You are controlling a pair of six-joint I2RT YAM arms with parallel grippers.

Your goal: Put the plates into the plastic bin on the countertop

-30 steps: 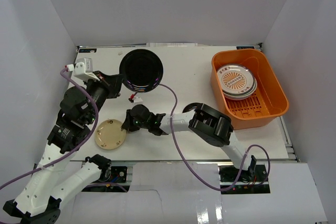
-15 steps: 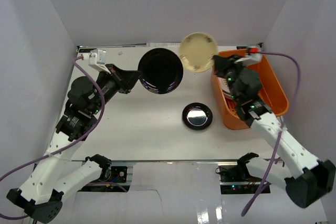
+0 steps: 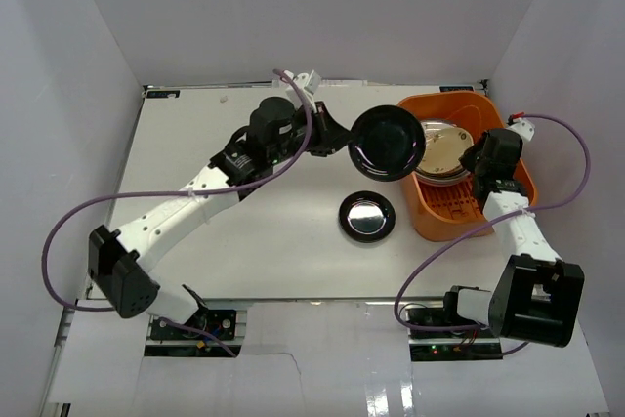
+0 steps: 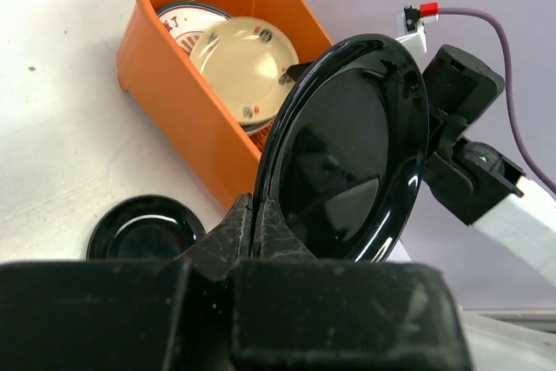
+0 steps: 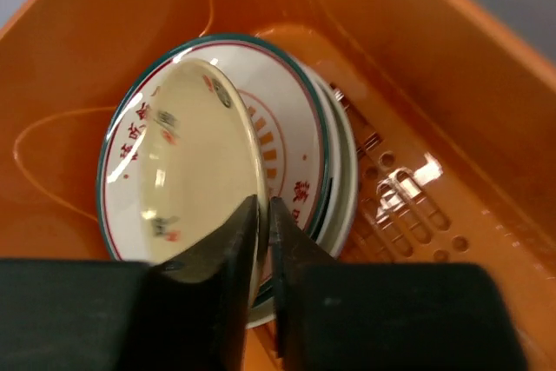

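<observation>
My left gripper is moving along with the large black plate's free edge facing the orange bin. It should continue to carry the black plate until it is over the cream plate, then let go.
A large glossy black plate is held nearly flat just left of the orange plastic bin, over the white countertop. My left gripper is shut on its lower rim, and the plate rises from the pinched fingertips. Inside the bin my right gripper is shut on the small cream plate, which tilts over the stacked teal-rimmed plate. From above, the cream plate lies on that stack. A smaller black plate rests flat on the countertop.
White walls close in the countertop on three sides. The right arm stands to the right of the held black plate, across the bin. The slotted bin base shows to the right of the stack. A purple cable loops near the bin's front.
The right arm carried the cream plate from the front left of the table into the bin. The left arm swung the large black plate rightwards to the bin's left side.
</observation>
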